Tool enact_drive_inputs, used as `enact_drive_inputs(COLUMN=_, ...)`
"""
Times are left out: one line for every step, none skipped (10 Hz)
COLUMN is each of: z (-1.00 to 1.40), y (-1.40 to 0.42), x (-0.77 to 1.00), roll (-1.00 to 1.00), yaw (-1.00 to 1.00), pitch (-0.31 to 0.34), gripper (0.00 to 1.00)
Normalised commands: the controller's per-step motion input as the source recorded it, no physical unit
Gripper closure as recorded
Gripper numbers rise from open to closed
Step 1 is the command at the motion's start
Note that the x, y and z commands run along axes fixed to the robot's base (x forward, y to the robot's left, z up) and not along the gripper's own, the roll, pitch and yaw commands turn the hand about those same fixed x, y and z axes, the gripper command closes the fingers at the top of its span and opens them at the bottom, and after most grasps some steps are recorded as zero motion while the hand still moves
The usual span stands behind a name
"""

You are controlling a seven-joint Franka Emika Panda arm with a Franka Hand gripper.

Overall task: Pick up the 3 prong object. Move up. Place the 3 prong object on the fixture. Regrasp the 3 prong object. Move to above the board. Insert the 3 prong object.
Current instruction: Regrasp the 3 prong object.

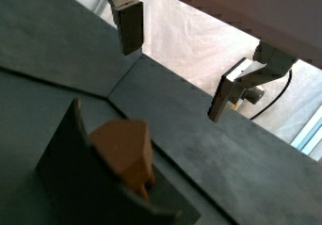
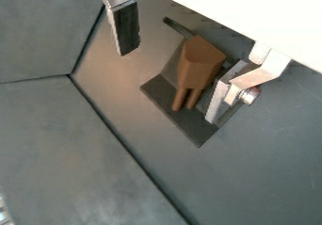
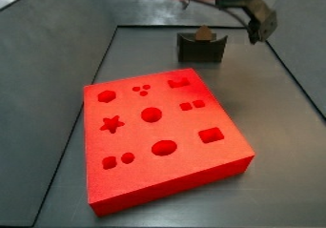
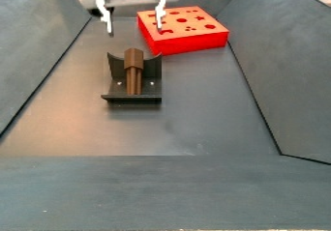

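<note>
The 3 prong object (image 3: 205,32) sticks up out of the dark fixture's open top (image 3: 218,41), so it will slide straight out when the robot's gripper lifts, and the fixture will stay standing.
The 3 prong object (image 2: 195,67), a small reddish-brown piece, rests on the dark fixture (image 2: 168,104), prongs toward the base plate. It also shows in a wrist view (image 1: 123,149) and in both side views (image 4: 132,65) (image 3: 201,31). My gripper (image 2: 175,62) is open and empty, and hangs above the floor just past the fixture. It also appears in a wrist view (image 1: 178,64) and in both side views (image 4: 134,27) (image 3: 254,17). Nothing is between the fingers. The red board (image 3: 192,160) lies apart from the fixture (image 4: 132,92).
Sloped dark walls (image 4: 39,71) ring the dark floor on both sides. The board (image 4: 195,40) lies at the far end in a side view, behind the gripper. A white surface (image 1: 189,36) shows beyond the floor edge.
</note>
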Motion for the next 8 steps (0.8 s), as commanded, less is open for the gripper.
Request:
enact_drive_inputs(z=-1.00, y=0.04, x=0.10, roll=0.06, yaw=0.02, pitch=-0.104, gripper=0.00)
enact_drive_inputs(z=-1.00, y=0.03, x=0.11, roll=0.06, yaw=-0.01, pitch=-0.079, gripper=0.00)
enact_drive_inputs(z=-1.00, y=0.03, x=0.12, roll=0.06, yaw=-0.02, pitch=-0.070, gripper=0.00)
enact_drive_inputs(z=-0.86, y=0.02, x=0.10, roll=0.06, yaw=-0.03, pitch=-0.045, gripper=0.00)
enact_drive_inputs(z=-0.71, y=0.01, x=0.10, roll=0.06, yaw=-0.03, pitch=-0.024, gripper=0.00)
enact_drive_inputs(z=-0.53, y=0.00, x=0.09, roll=0.06, yaw=-0.02, pitch=-0.004, gripper=0.00)
enact_drive_inputs(z=-0.45, y=0.00, x=0.08, roll=0.06, yaw=-0.01, pitch=0.006, gripper=0.00)
enact_drive_inputs(z=-0.27, y=0.00, x=0.08, roll=0.06, yaw=0.00, pitch=0.015, gripper=0.00)
